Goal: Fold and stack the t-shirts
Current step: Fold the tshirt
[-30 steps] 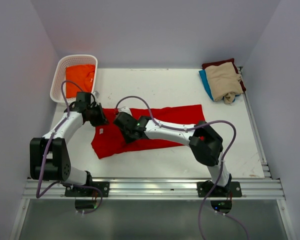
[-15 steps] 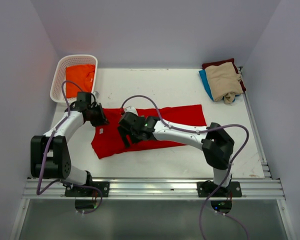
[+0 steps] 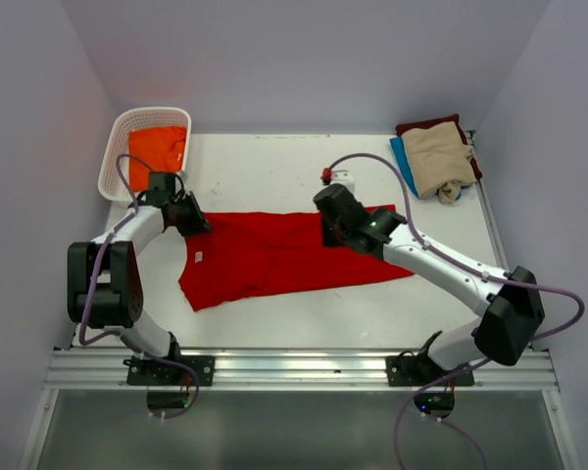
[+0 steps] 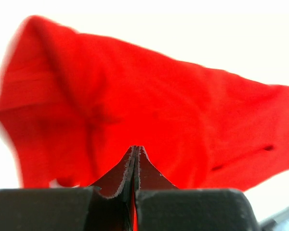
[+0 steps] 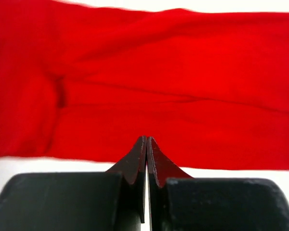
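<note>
The red t-shirt is lying crosswise with its tag end (image 3: 198, 257) by my left gripper. My right gripper should first push down on the hem end (image 3: 380, 268) and swing it around toward the front.
The large red t-shirt (image 3: 284, 257) lies spread lengthwise across the table's middle, its small white tag (image 3: 198, 258) near the left end. My left gripper (image 3: 201, 225) is shut at the shirt's upper left corner; in the left wrist view its jaws (image 4: 136, 148) are pressed together, empty, above the red cloth (image 4: 159, 96). My right gripper (image 3: 330, 235) is over the shirt, between its upper and lower edges, just right of the middle. Its jaws (image 5: 146, 138) are shut with nothing in the slit, and the red cloth (image 5: 159, 72) lies beneath them.
A white slotted basket (image 3: 113, 162) at the back left holds an orange shirt (image 3: 159, 147). At the back right a folded beige shirt (image 3: 436, 157) lies on a maroon one (image 3: 426, 125) and a blue one (image 3: 404, 162). Walls stand close on three sides.
My right arm has swung from the shirt's left-middle to over its right-middle. The shirt still lies as it did before. My left gripper shifted slightly toward the back.
</note>
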You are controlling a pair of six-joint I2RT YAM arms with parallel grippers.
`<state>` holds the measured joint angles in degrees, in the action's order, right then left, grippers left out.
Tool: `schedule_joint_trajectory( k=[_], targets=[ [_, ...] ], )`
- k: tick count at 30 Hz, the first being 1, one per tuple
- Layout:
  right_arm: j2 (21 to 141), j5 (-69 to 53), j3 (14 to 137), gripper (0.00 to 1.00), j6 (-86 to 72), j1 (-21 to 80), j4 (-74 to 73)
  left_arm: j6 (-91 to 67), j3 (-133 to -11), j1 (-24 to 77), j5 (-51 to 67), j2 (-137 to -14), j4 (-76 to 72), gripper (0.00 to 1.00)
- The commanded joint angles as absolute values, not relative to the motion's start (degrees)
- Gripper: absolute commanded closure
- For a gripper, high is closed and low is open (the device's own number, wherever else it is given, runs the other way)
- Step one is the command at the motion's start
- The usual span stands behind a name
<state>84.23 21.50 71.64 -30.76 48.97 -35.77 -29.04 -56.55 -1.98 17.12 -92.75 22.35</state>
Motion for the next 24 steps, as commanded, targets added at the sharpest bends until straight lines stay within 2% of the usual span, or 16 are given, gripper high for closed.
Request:
schedule_joint_trajectory(
  k=[1, 3, 9, 19, 24],
  targets=[
    [80.4, 23.8, 66.8, 1.0, -30.6, 43.2, -33.5, -31.5, -54.8, -1.9, 29.2, -91.2, 13.6, 1.0],
    [80.6, 24.1, 66.0, 1.0, -30.1, 39.7, -32.3, -30.2, -54.8, -0.6, 31.9, -91.7, 15.3, 1.0],
    [89.0, 21.5, 66.0, 1.0, -30.0, 32.5, -27.3, -28.5, -49.1, 1.8, 29.7, -91.1, 18.9, 1.0],
    [105.4, 16.3, 73.1, 1.0, -28.7, 26.6, -20.1, -27.6, -43.4, 2.5, 22.4, -88.3, 23.8, 1.0],
    [109.5, 13.1, 74.8, 1.0, -26.9, 26.1, -16.7, -29.4, -42.0, 3.3, 20.0, -83.5, 23.9, 1.0]
  ],
)
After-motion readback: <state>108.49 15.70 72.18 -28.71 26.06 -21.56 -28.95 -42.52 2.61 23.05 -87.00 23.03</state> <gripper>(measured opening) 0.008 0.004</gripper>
